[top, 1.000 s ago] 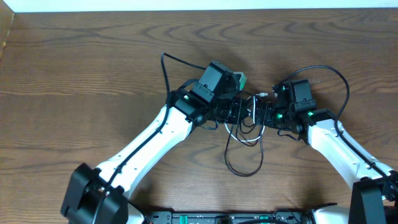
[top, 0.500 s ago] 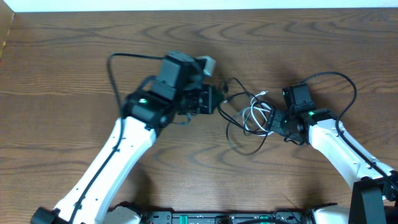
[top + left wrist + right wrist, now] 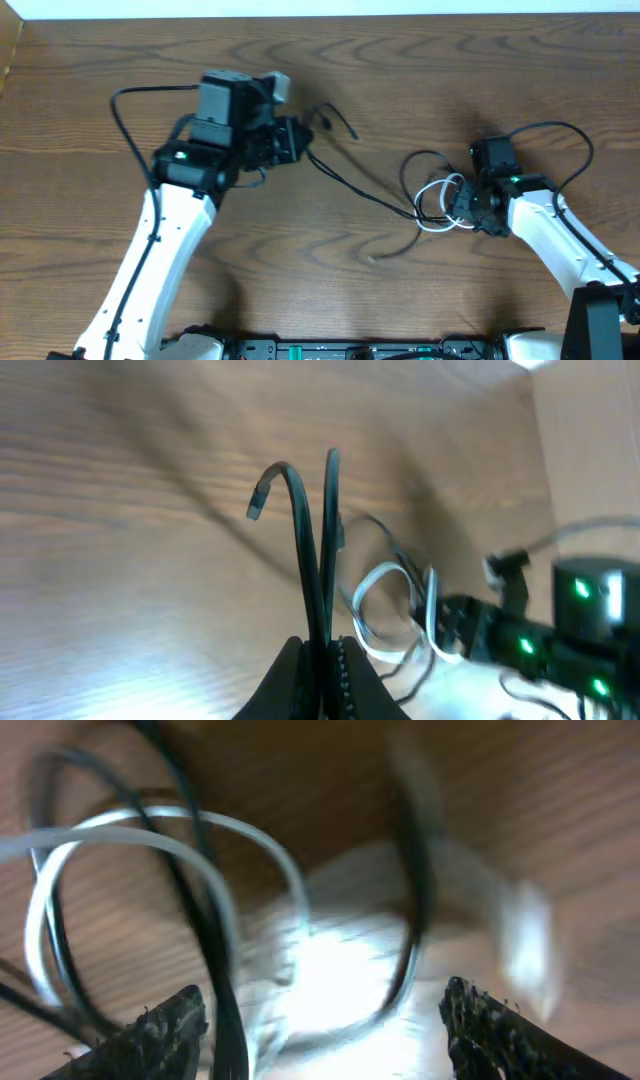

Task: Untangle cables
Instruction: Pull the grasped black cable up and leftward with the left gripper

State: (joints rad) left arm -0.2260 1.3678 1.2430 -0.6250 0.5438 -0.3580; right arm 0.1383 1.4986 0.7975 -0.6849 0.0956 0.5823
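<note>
I should move my left gripper gently toward the tangle before my right gripper pulls the white cable [image 3: 424, 227] clear, because the black cable runs taut [image 3: 370, 195] into the white coil.
My left gripper [image 3: 300, 142] is shut on a black cable [image 3: 350, 185], which runs taut down and right to the remaining tangle. In the left wrist view two black strands [image 3: 300, 540] rise from the shut jaws [image 3: 322, 652], one ending in a small plug. A white cable [image 3: 432, 195] lies coiled with black loops right in front of my right gripper [image 3: 458, 205]. In the right wrist view the fingers [image 3: 325, 1020] are wide apart, with the white cable [image 3: 130, 830] and black loops [image 3: 205, 930] between and ahead of them.
The wooden table [image 3: 480, 80] carries nothing else. A loose black cable end [image 3: 378, 258] lies toward the front centre. The arms' own thick black wires arc beside each wrist [image 3: 570, 140]. The right arm shows at the lower right of the left wrist view [image 3: 560, 630].
My left gripper has moved left and away from the right one, drawing the black cable out of the tangle until it is stretched. The right gripper and the white coil shifted slightly right.
</note>
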